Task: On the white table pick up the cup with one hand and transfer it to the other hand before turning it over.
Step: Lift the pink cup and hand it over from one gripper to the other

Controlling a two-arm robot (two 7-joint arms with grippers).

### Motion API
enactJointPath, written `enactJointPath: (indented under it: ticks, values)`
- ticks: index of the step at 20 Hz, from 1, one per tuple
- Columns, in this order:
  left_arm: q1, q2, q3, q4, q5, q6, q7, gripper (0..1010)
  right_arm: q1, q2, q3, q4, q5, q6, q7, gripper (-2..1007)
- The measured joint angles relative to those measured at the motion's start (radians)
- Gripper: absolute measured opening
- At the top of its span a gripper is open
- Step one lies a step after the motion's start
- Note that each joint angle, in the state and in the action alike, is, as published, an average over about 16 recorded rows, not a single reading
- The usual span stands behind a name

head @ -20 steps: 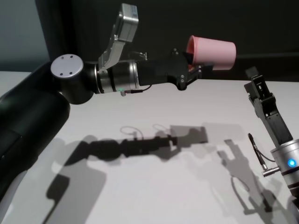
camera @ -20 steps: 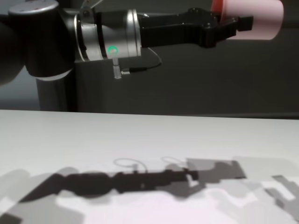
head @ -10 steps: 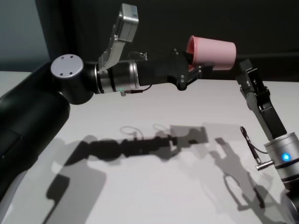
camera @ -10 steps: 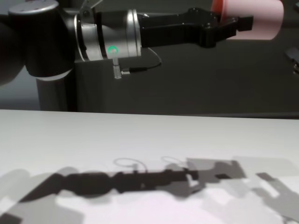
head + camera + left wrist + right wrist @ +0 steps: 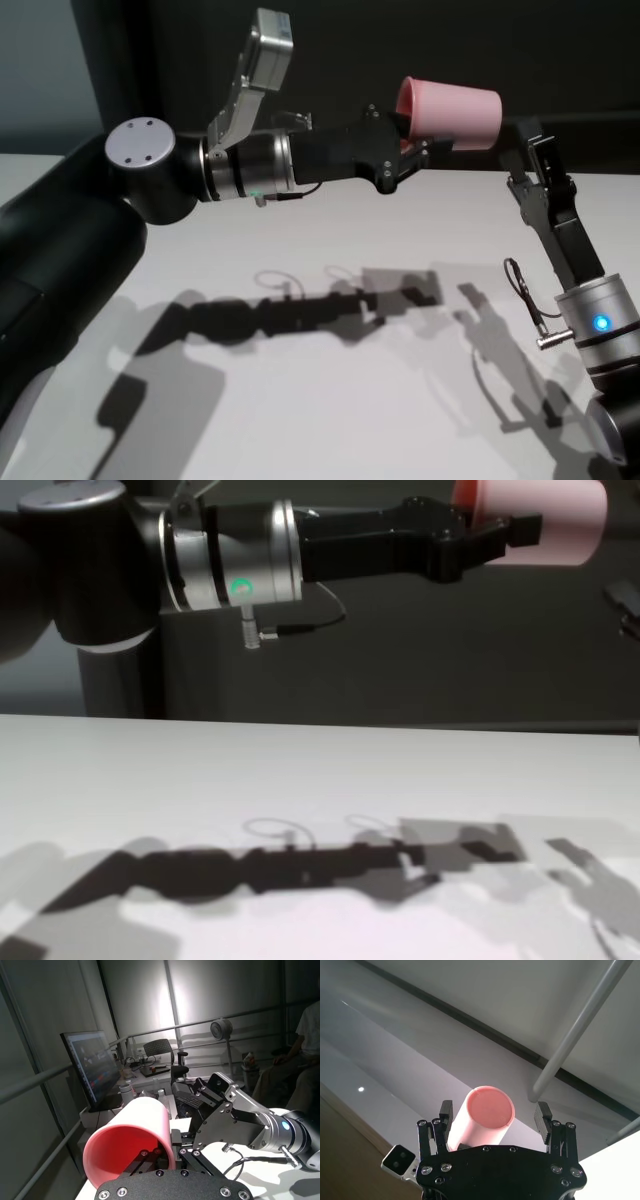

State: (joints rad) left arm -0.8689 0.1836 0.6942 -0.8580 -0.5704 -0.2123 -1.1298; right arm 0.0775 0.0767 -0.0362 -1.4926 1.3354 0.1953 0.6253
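I expect the pink cup (image 5: 545,522) to tip with its opening down and stand steady on its rim when I turn and lower it, because the cup's base (image 5: 491,1108) faces my right gripper.
My left gripper (image 5: 420,136) is shut on the rim end of the pink cup (image 5: 455,115) and holds it on its side, high above the white table (image 5: 300,400). The cup's base points toward my right gripper (image 5: 524,148), which is open and right at the base end. In the right wrist view the cup (image 5: 487,1119) shows base-on between my right gripper's (image 5: 495,1109) spread fingers, which do not clamp it. The left wrist view shows the cup's open mouth (image 5: 131,1136) with the right gripper (image 5: 200,1105) behind it. The chest view shows the cup (image 5: 548,520) at the top right.
Dark wall panels stand behind the table's far edge (image 5: 320,725). Arm shadows lie across the tabletop. In the left wrist view a monitor (image 5: 92,1070), a chair (image 5: 162,1052) and a seated person (image 5: 300,1040) show beyond the table.
My right arm has risen and swung left, bringing its open gripper up to the cup's base. The left arm and the cup have stayed still.
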Motion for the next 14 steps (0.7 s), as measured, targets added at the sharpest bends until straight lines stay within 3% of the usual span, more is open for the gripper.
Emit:
enactJointPath:
  ticks: [14]
  values:
    - [0.0, 0.0, 0.0, 0.0, 0.0, 0.0, 0.0, 47, 0.099, -0.009, -0.048, 0.112, 0.038, -0.03, 0.04, 1002]
